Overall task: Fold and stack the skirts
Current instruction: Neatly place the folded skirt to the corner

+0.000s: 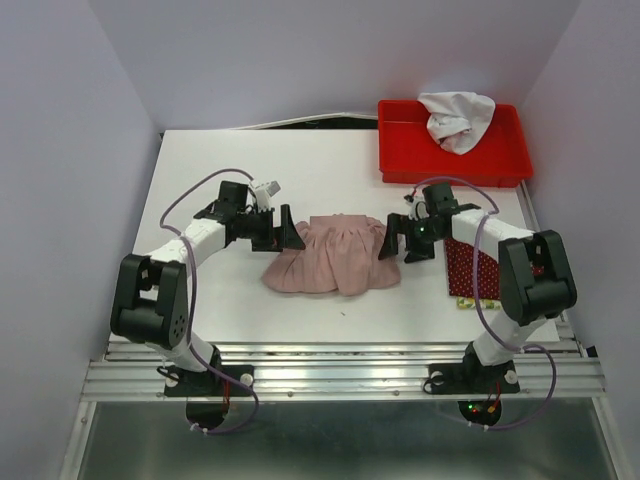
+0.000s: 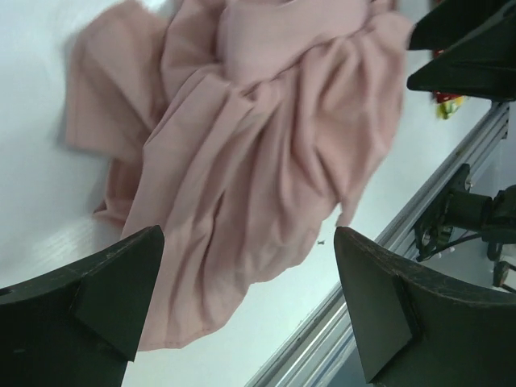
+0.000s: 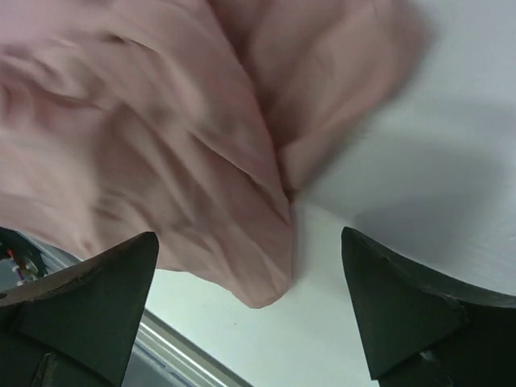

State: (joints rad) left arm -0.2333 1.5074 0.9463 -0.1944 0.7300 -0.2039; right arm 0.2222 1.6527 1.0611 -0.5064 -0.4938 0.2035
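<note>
My grippers will lift and carry the pink skirt (image 1: 336,250), and it will bunch up and sag between them because loose, limp pleats (image 1: 322,270) run down it.
A dusty-pink pleated skirt (image 1: 335,255) lies crumpled on the white table (image 1: 300,170) between both arms. My left gripper (image 1: 280,238) hovers at its left edge, jaws wide open and holding nothing. My right gripper (image 1: 403,247) hovers at its right edge, also open and holding nothing. In the left wrist view the pink skirt (image 2: 258,161) spreads below my left gripper (image 2: 248,234). The right wrist view shows a corner of the pink skirt (image 3: 185,161) under my right gripper (image 3: 249,234). A dark red dotted skirt (image 1: 470,268) lies flat under the right arm, with a yellow-green patterned edge (image 1: 463,302) showing beneath it.
A red bin (image 1: 500,150) at the back right holds a white cloth (image 1: 457,118). The table's front edge meets a metal rail (image 1: 340,375). White walls close in the left, right and back sides.
</note>
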